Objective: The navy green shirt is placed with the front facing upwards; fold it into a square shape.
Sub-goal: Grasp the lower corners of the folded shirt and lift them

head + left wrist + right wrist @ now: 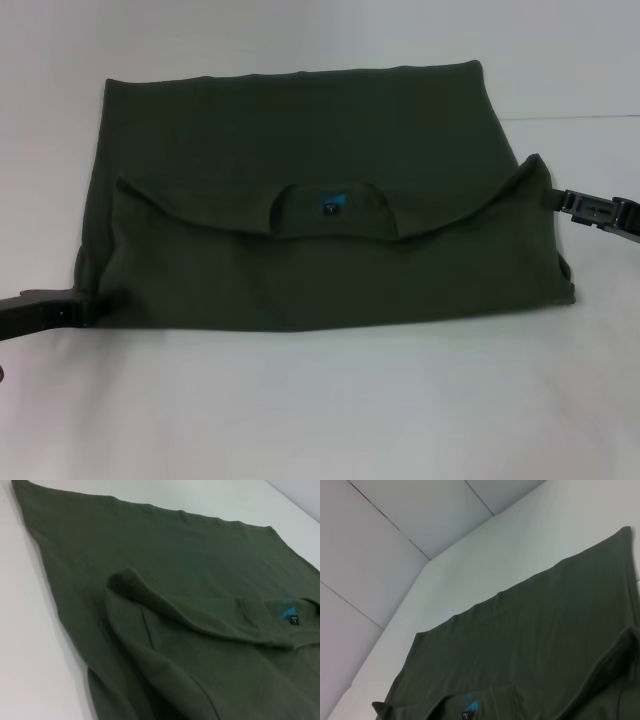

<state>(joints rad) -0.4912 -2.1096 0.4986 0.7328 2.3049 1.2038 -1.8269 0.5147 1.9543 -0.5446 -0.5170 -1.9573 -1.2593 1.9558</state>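
Observation:
My right gripper is next to the flap's raised corner [537, 170], so it should go to the shirt's near corner [561, 284] across from my left gripper before both grippers pull the shirt closer.
The navy green shirt [300, 130] lies flat on the white table, with its collar end folded over the body toward the far side. The round collar and its small black neck tag [330, 203] beside a blue print face up at the middle. Small white lettering shows on the tag. My left gripper [78, 306] touches the shirt's near left corner, where the cloth bulges. My right gripper [557, 198] meets the right edge just below the folded flap's raised corner. The left wrist view shows the shirt [175, 555], the flap's rolled edge and the tag [293, 619]. The right wrist view shows the shirt [530, 625] and tag [465, 714].
The white table [320, 400] runs wide in front of the shirt and on both sides. Pale wall panels [395, 530] stand behind the table's far edge.

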